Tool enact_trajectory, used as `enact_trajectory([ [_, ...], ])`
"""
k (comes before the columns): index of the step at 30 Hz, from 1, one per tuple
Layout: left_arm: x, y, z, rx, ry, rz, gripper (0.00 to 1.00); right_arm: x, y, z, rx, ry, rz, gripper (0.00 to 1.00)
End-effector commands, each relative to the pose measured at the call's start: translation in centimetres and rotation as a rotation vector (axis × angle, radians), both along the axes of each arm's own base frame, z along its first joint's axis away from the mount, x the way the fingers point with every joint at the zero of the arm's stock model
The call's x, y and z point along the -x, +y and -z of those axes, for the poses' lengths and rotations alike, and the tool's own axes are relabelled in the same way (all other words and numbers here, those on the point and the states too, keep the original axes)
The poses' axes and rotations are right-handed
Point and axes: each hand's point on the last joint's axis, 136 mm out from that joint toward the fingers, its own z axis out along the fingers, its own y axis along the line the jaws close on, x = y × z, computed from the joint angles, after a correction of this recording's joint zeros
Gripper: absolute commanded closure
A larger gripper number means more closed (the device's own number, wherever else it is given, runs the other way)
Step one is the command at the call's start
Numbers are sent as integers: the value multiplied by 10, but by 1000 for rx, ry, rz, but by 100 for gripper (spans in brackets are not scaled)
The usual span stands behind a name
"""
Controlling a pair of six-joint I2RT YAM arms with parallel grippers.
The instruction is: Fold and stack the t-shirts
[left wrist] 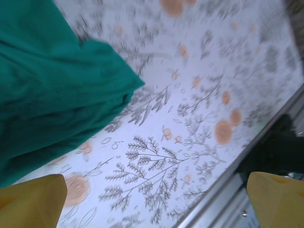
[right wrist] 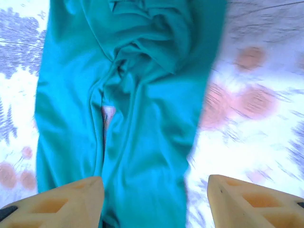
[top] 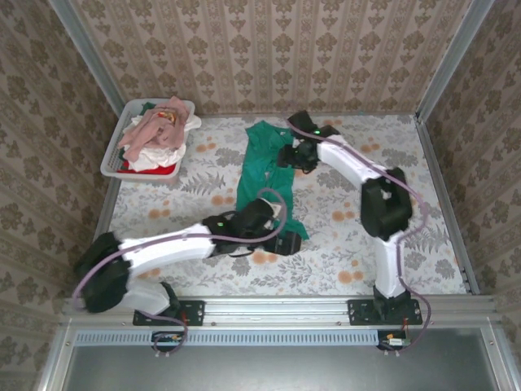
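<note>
The teal-green t-shirt has a near end that slants to a pointed corner (top: pixel 304 233), so my left gripper needs to move to its other edge (top: pixel 240 201) and make the cloth straight before folding.
A teal-green t-shirt (top: pixel 262 167) lies in a long rumpled strip down the middle of the floral table. My right gripper (top: pixel 291 155) hovers by its far end; in the right wrist view the gripper (right wrist: pixel 154 183) is open, and the teal cloth (right wrist: pixel 133 109) lies beneath and between its yellow fingers (right wrist: pixel 71 199). My left gripper (top: pixel 275 214) is at the shirt's near end. It (left wrist: pixel 154 190) stands wide open over bare tablecloth, with the shirt's edge (left wrist: pixel 52 95) up to its left. More t-shirts, pink (top: pixel 159 130), white (top: pixel 155 159) and red (top: pixel 165 170), are heaped in the tub.
A white plastic tub (top: pixel 112 159) sits at the back left corner. Patterned walls close in the table on three sides. The metal rail (top: pixel 277 308) at the near edge carries both arm bases. Open tablecloth lies right of the shirt (top: pixel 358 244).
</note>
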Motion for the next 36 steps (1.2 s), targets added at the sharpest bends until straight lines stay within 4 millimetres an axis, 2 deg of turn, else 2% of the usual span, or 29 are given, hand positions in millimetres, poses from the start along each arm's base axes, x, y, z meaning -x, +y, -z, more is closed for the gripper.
enact_trajectory([
  [1, -13, 71, 8, -148, -63, -114, 0, 27, -15, -11, -4, -48, 9, 41],
  [4, -35, 114, 17, -151, -47, -232, 0, 73, -7, 23, 19, -18, -8, 44],
  [6, -46, 127, 26, -154, -31, -266, 2, 104, 2, 47, 36, 15, -24, 47],
  [8, -51, 130, 35, -159, -4, -268, 7, 127, 7, 63, 50, 44, -22, 49],
  [14, -53, 139, 70, -254, 68, -266, 13, 177, 14, 88, 156, 67, -40, 58],
  [18, -53, 143, 82, -250, 100, -281, 16, 200, 18, 105, 217, 98, -59, 59],
  [22, -54, 149, 85, -265, 108, -295, 18, 213, 19, 123, 260, 135, -59, 60],
  [27, -52, 153, 88, -269, 119, -306, 20, 236, 35, 128, 278, 155, -100, 60],
  [31, -52, 156, 91, -272, 127, -316, 20, 259, 60, 126, 243, 164, -161, 60],
  [34, -54, 155, 93, -271, 131, -314, 21, 272, 74, 116, 231, 169, -218, 59],
  [36, -55, 153, 94, -276, 136, -308, 21, 272, 78, 103, 200, 148, -231, 58],
])
